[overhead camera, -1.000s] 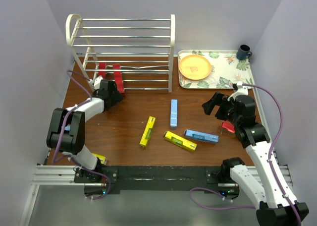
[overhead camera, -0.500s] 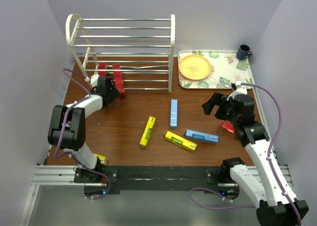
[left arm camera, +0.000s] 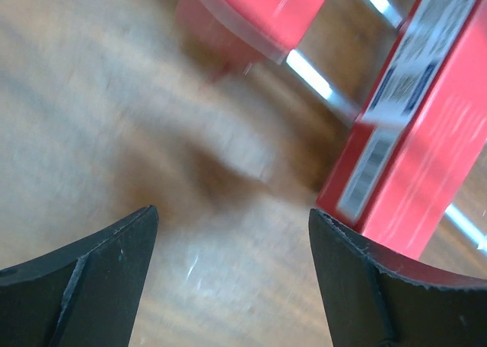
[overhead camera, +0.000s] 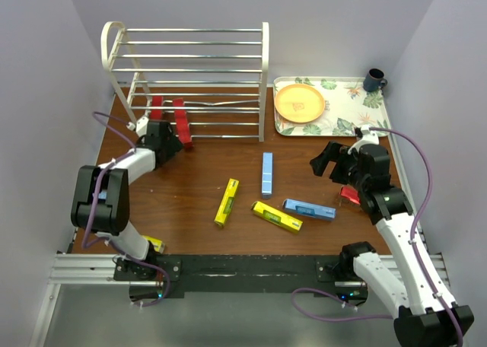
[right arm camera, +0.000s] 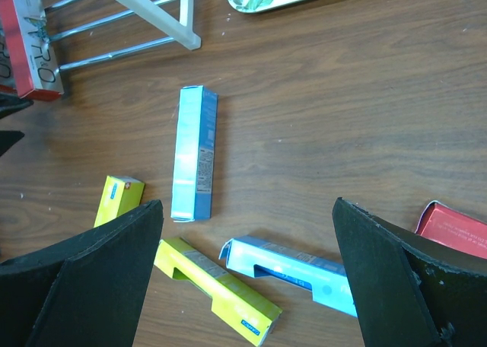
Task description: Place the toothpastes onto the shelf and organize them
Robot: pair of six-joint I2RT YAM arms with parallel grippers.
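Observation:
The red toothpaste (overhead camera: pixel 181 122) next to my left gripper lies at a slant across the shelf's bottom bars. My left gripper should gently push the toothpaste's near end (overhead camera: pixel 187 142) straight before it backs away.
The white wire shelf (overhead camera: pixel 190 73) stands at the back left. Two red toothpastes (overhead camera: pixel 157 107) (overhead camera: pixel 183 122) lie across its bottom bars. My left gripper (overhead camera: pixel 175 141) is open at the right one's near end; in the left wrist view that red carton (left arm camera: pixel 426 134) sits just beside the right finger, with bare wood between the jaws (left arm camera: pixel 232 214). My right gripper (overhead camera: pixel 326 163) hangs wide open and holds nothing (right arm camera: pixel 247 204). Below it lie two blue cartons (right arm camera: pixel 194 153) (right arm camera: pixel 297 275) and two yellow ones (right arm camera: pixel 217 290) (right arm camera: pixel 118 198). Another red carton (overhead camera: pixel 349 195) lies under the right arm.
A floral tray (overhead camera: pixel 346 103) with an orange plate (overhead camera: pixel 299 103) sits at the back right, a dark mug (overhead camera: pixel 374 80) at its corner. One more yellow carton (overhead camera: pixel 154 243) lies by the left arm's base. Walls close in on both sides.
My left gripper has shifted slightly left and back along the shelf's front, still open. The right arm and the loose cartons have not moved.

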